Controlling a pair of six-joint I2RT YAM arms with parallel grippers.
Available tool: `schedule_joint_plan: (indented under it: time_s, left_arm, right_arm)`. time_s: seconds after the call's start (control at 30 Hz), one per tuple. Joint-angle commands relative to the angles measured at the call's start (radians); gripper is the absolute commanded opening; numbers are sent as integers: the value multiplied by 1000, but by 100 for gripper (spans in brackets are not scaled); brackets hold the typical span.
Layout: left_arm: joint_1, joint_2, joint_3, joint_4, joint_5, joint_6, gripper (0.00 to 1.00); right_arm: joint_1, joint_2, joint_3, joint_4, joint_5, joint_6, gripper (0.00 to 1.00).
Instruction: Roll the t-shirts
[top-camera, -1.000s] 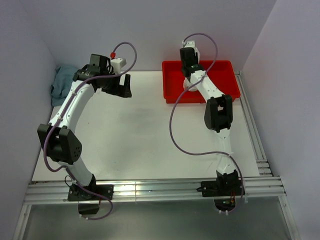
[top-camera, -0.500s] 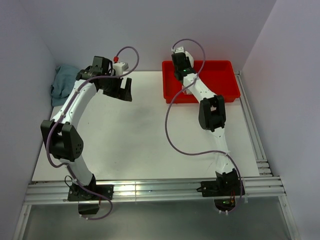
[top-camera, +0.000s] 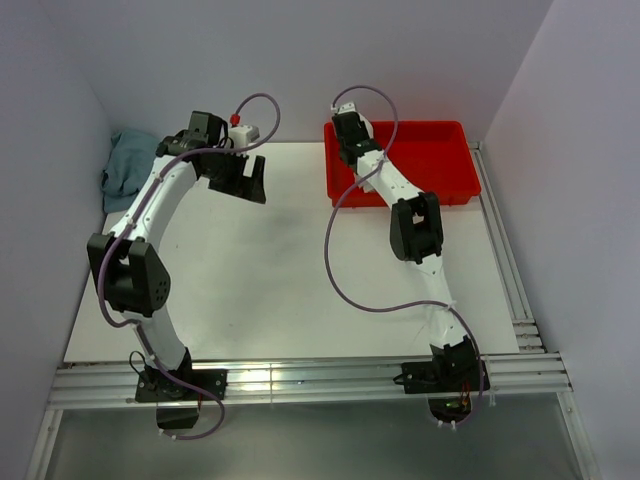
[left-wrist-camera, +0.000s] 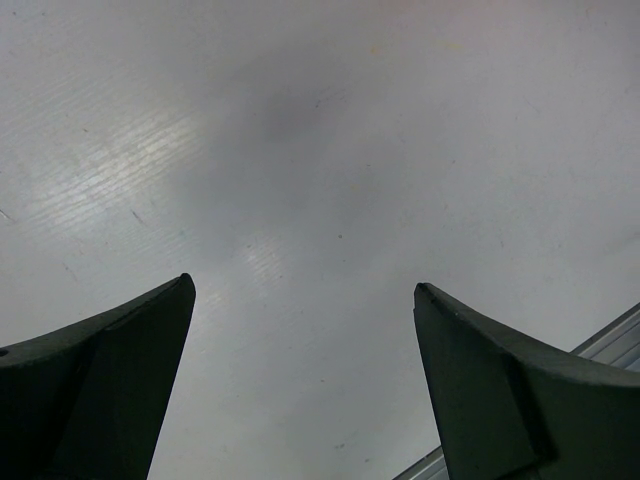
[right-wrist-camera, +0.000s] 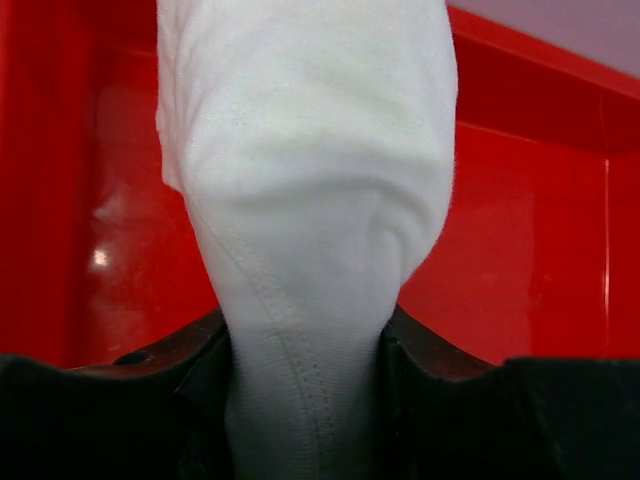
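My right gripper is holding the cream-white t-shirt in line with the red bin's end (right-wrist-camera: 38, 200). It should keep lowering the t-shirt and let go on the bin's bottom (right-wrist-camera: 145, 235).
A cream-white t-shirt (right-wrist-camera: 300, 180), bunched into a thick roll, fills the right wrist view, its stitched seam running down between the jaws. My right gripper (right-wrist-camera: 305, 350) is shut on it, with dark fingers pressed against both sides of the fabric. It hangs over the red bin (right-wrist-camera: 530, 230). In the top view the right gripper (top-camera: 347, 135) is at the bin's far left corner, and the shirt is hidden there by the arm. My left gripper (left-wrist-camera: 300, 285) stands wide open over bare white table with nothing between its fingers; in the top view the left gripper (top-camera: 245, 180) is near the table's far left.
The red bin (top-camera: 440, 135) stands at the back right of the white table (top-camera: 270, 270). A teal-blue cloth (top-camera: 125, 165) lies crumpled on the table's far left corner. Grey walls close in on three sides, and metal rails (top-camera: 300, 380) run along the near edge.
My right arm has swung left across the red bin with the t-shirt still gripped. The left arm's elbow has shifted slightly right; its gripper has stayed open.
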Motion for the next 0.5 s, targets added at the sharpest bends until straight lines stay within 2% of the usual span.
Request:
schedule_joint_plan:
  time_s: [0.0,0.47]
  left_arm:
    - [3,11,52,-17,39,14,96]
    - [2,49,77,-53,75,14,96]
  right_arm:
    - [2,-26,58,-16,-37,48,0]
    - [13,-37,18,-119,-58,82,0]
